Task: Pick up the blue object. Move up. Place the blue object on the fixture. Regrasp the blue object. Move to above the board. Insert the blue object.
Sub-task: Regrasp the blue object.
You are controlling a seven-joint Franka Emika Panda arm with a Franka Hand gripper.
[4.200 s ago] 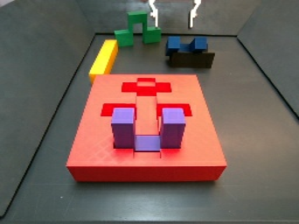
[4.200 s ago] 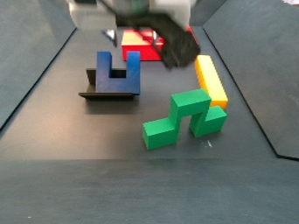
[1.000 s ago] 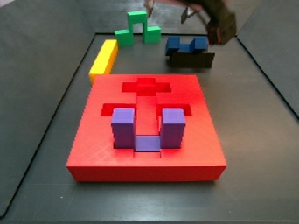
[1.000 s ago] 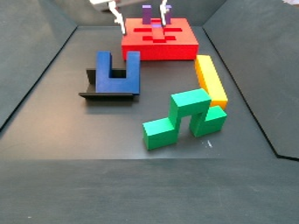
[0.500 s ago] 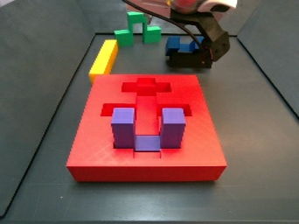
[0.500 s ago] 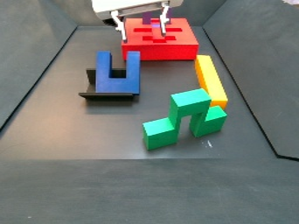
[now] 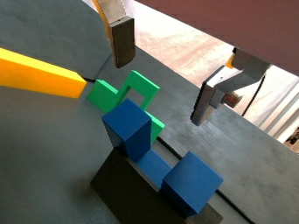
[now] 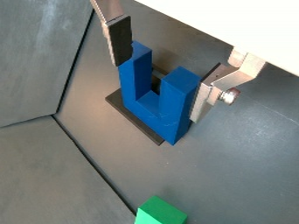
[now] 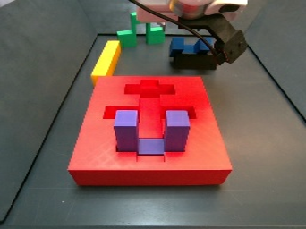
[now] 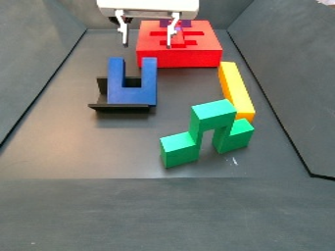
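Observation:
The whole blue object [image 9: 191,46] will come off the dark fixture when I lift one of its prongs, because a low blue base [image 7: 153,166] connects both prongs.
The blue object [image 10: 128,82] stands prongs up on the dark fixture [image 10: 121,105]; it shows in both wrist views [image 8: 158,98] [image 7: 143,143] and a side view [image 9: 187,44]. My gripper [image 10: 147,24] is open and empty, above the blue object and apart from it. In a wrist view the gripper [image 8: 159,87] has one finger [image 8: 121,40] on each side of the block, higher than its prongs. In another wrist view the gripper [image 7: 162,87] hangs over the floor past the fixture [image 7: 126,188]. The red board [image 9: 149,143] lies apart, in front.
A purple U-shaped block [image 9: 149,131] sits in the board's near recess. A yellow bar [image 10: 236,90] and a green block [image 10: 203,131] lie beside the fixture. Dark walls enclose the floor.
The arm has swung down over the fixture, and the open gripper has shifted slightly toward the blue object. The blue object and the other blocks have not moved.

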